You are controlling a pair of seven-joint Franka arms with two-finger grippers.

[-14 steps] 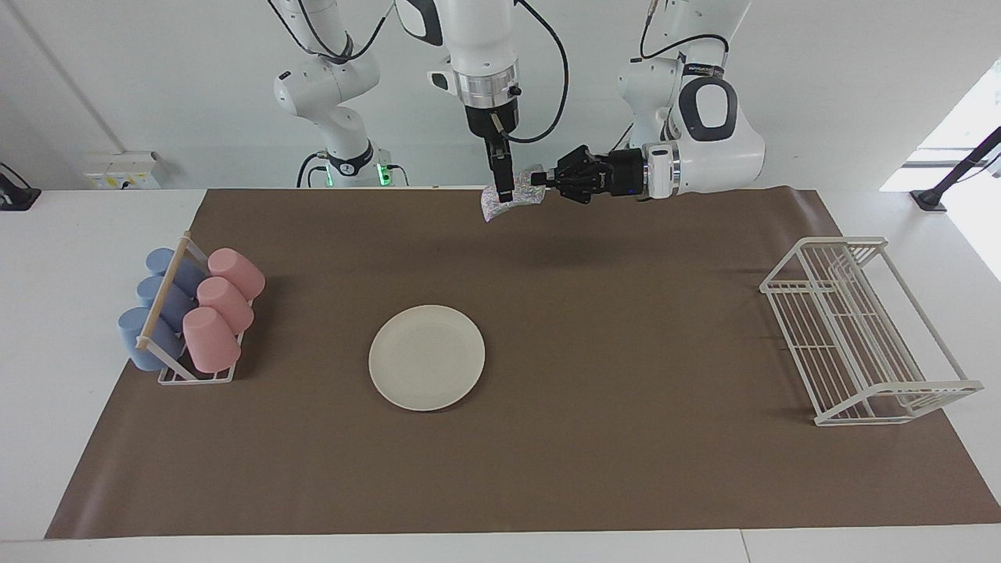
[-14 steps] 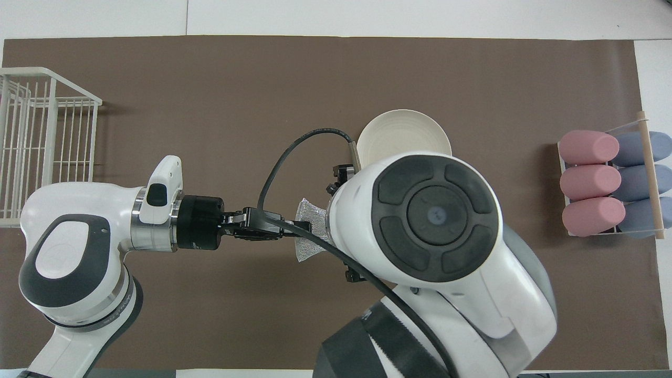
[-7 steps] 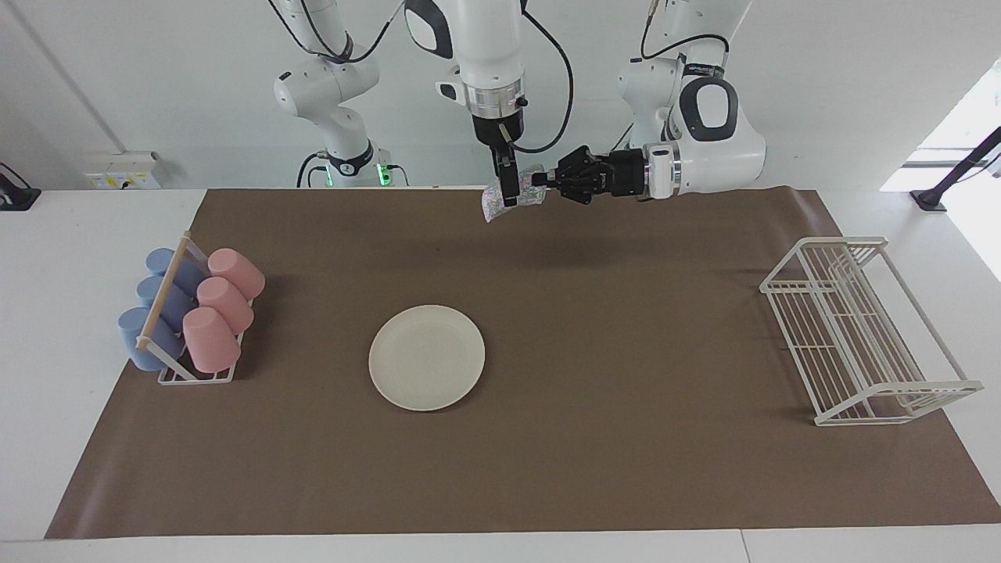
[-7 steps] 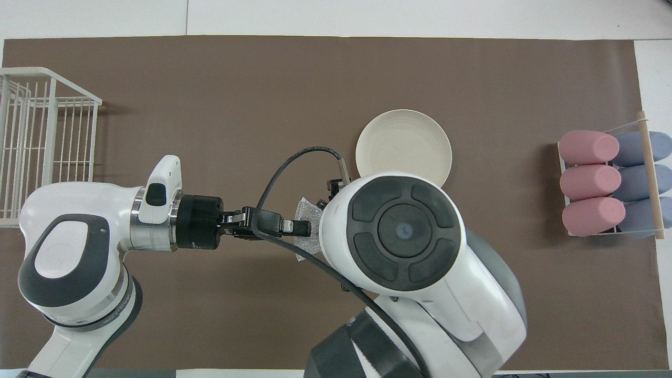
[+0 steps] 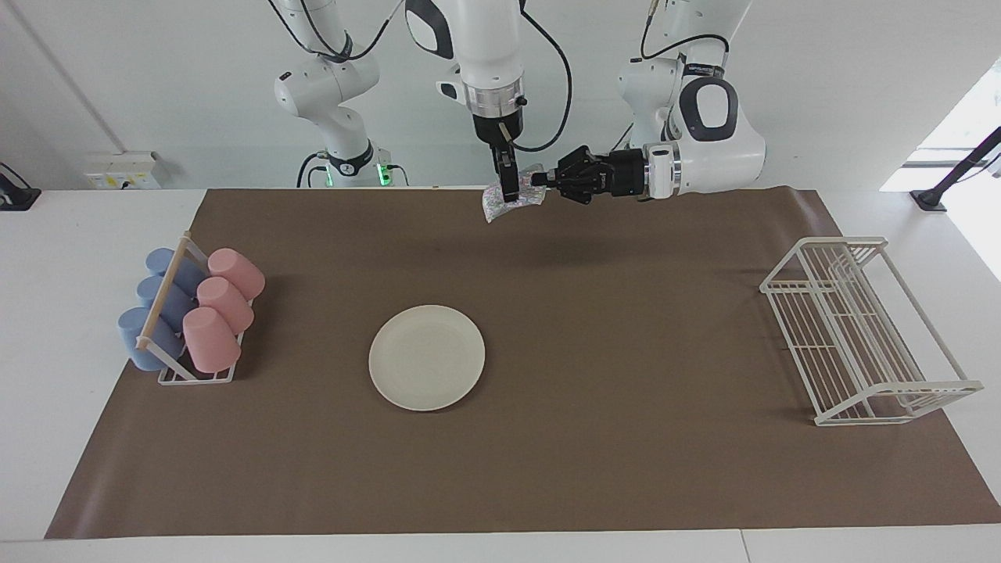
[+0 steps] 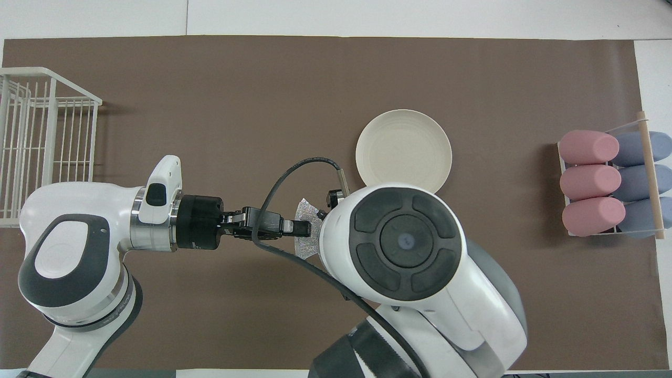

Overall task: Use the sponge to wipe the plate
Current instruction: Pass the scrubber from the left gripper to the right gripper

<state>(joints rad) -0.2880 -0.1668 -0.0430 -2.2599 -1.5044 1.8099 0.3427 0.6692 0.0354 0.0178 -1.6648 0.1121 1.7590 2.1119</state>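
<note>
My right gripper should first close on the sponge, because only my left gripper is holding it so far. My left gripper will then open and move back from the sponge's end [image 6: 305,246], and my right gripper will carry the sponge to the plate [image 5: 427,358].
The cream-white plate [image 5: 427,357] lies flat on the brown mat, about mid-table; it also shows in the overhead view [image 6: 403,151]. The silvery speckled sponge [image 5: 494,206] hangs in the air over the middle part of the mat, well above it. My left gripper [image 5: 538,180] reaches in level and is shut on one end of the sponge [image 6: 307,244]. My right gripper [image 5: 508,194] points straight down at the sponge's middle. In the overhead view the left gripper [image 6: 307,227] shows, while the right arm's wrist hides its own gripper and most of the sponge.
A small rack [image 5: 166,378] of pink and blue cups lying on their sides stands toward the right arm's end [image 6: 649,173]. A white wire rack [image 5: 860,328] stands toward the left arm's end [image 6: 37,142]. The brown mat [image 5: 626,328] covers most of the table.
The right arm has drawn back toward the robots and uncovered the plate in the overhead view, its gripper still at the sponge. The left gripper and sponge have held still.
</note>
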